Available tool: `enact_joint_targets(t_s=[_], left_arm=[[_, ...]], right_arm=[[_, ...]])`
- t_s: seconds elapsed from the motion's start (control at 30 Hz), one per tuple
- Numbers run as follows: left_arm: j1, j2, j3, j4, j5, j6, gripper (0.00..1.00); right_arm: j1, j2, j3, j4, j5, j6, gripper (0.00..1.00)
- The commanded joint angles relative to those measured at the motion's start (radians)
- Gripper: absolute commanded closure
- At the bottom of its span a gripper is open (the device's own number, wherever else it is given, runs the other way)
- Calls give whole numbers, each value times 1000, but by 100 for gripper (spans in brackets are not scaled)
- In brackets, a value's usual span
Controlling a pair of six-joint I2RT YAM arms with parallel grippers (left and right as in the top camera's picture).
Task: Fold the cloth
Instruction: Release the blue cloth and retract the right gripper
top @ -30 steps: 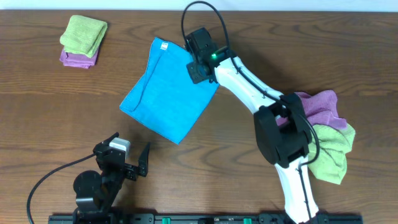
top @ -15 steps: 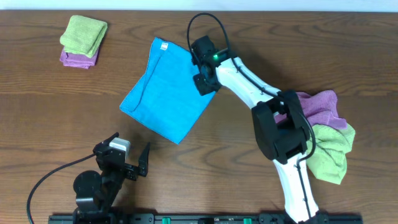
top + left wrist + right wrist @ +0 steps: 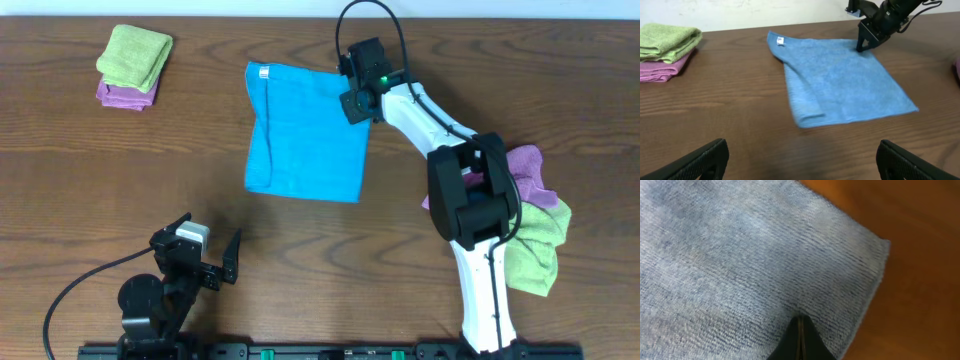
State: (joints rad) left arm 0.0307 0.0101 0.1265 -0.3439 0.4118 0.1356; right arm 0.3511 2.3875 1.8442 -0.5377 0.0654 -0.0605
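Observation:
My right gripper should move back because the cloth's edge [image 3: 264, 118] below the white tag bends inward, and my left gripper should pull that edge's near corner [image 3: 256, 182] straight.
The sky-blue cloth [image 3: 305, 135] lies flat on the wooden table, folded to a rectangle, with its white tag [image 3: 264, 72] at the far left corner. My right gripper [image 3: 357, 105] is shut with its tips pinched into the cloth's far right corner; in the right wrist view the closed tips [image 3: 800, 317] press into the terry [image 3: 740, 255]. The left wrist view shows the cloth [image 3: 840, 80], its tag [image 3: 780, 40] and the right gripper [image 3: 860, 48]. My left gripper [image 3: 210, 255] is open and empty near the front edge, well short of the cloth.
A folded lime-green cloth on a purple one [image 3: 133, 62] sits at the far left, also in the left wrist view [image 3: 665, 47]. A loose pile of purple and lime-green cloths [image 3: 530, 215] lies at the right beside the right arm's base.
My right gripper has moved right and away, dragging the cloth's corner with it. The cloth has swung from a diamond to a squared-up rectangle. The left arm has not moved.

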Motion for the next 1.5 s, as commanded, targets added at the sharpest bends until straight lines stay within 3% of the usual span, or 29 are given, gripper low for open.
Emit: enact_joint_targets(t_s=[0.0, 0.3, 0.53, 0.63, 0.67, 0.7, 0.8, 0.93, 1.17, 1.23, 1.3, 1.37, 1.4, 1.47], left_arm=[[-3, -6, -18, -14, 3, 15, 5], [-3, -6, -18, -14, 3, 15, 5], [-3, -6, -18, -14, 3, 14, 5], [-3, -6, -18, -14, 3, 14, 5], [-3, -6, -18, -14, 3, 15, 5], [-3, -6, -18, -14, 3, 15, 4], [-3, -6, -18, -14, 3, 15, 4], [-3, -6, -18, -14, 3, 15, 5], [-3, -6, -18, -9, -37, 53, 5], [-5, -6, -18, 5, 90, -43, 4], [-5, -6, -18, 3, 288, -223, 5], [-5, -6, -18, -3, 522, -425, 5], [-5, -6, -18, -3, 568, -457, 5], [-5, -6, -18, 0, 568, -468, 5]], right_arm=[[-28, 53, -20, 18, 56, -42, 99], [21, -31, -12, -59, 43, 4, 99], [55, -295, -12, -99, 308, 3, 99], [62, -438, -12, -148, 305, 3, 91], [69, -495, -12, -181, 274, 3, 71], [74, -553, -12, -225, 219, 3, 61], [76, -686, -12, -382, -19, 3, 48], [76, -799, -12, -620, -257, 3, 36], [75, -877, -15, -992, -277, -8, 36], [75, -906, -15, -1030, -276, -14, 33], [75, -942, -15, -1063, -276, -45, 29], [75, -984, -15, -1079, -276, -53, 16], [76, -1003, -15, -1078, -284, -52, 2], [77, -1028, -15, -1083, -318, -53, 1]])
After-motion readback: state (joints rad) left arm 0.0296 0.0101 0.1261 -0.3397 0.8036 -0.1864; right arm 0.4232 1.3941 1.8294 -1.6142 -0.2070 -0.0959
